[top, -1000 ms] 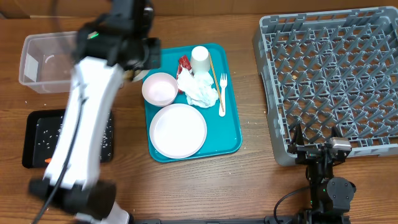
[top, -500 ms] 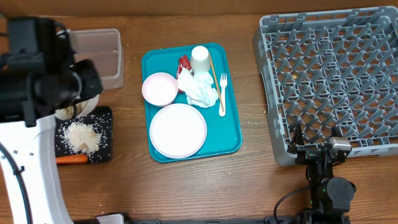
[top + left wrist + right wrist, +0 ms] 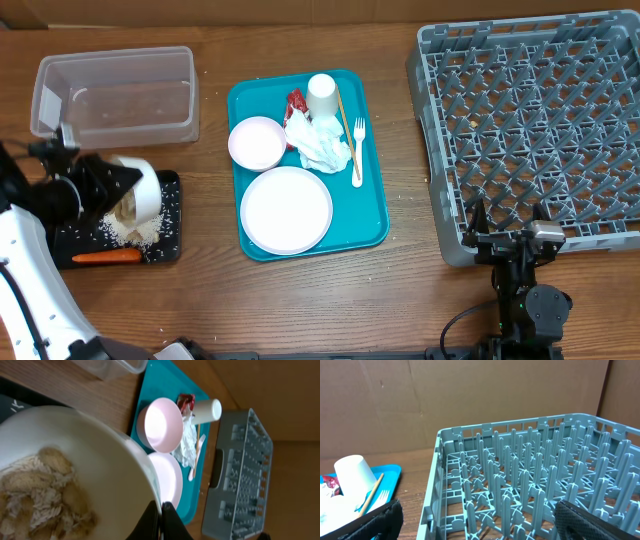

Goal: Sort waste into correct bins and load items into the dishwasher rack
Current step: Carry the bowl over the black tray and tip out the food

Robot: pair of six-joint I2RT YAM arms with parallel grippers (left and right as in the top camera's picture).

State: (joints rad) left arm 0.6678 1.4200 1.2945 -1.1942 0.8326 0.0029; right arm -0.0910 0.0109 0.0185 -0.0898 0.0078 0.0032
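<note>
The white bowl still has beige food stuck inside it, so my left gripper should tilt the bowl more over the black tray before putting it down on the teal tray.
My left gripper is shut on the rim of a white bowl, tipped on its side over the black tray. In the left wrist view the fingertips pinch the bowl's rim, and beige food still clings inside. A pile of crumbs and a carrot lie on the black tray. The clear tub stands behind it. A second bowl, plate, cup, napkin and red wrapper sit on the teal tray. My right gripper is open at the rack's front edge.
A white fork and a wooden chopstick lie on the teal tray's right side. Cardboard walls stand behind the table. Loose crumbs dot the black tray around the pile.
The left arm swung with the bowl from the teal tray's corner to the black tray. A pile of crumbs now lies on the black tray. The right arm has not moved.
</note>
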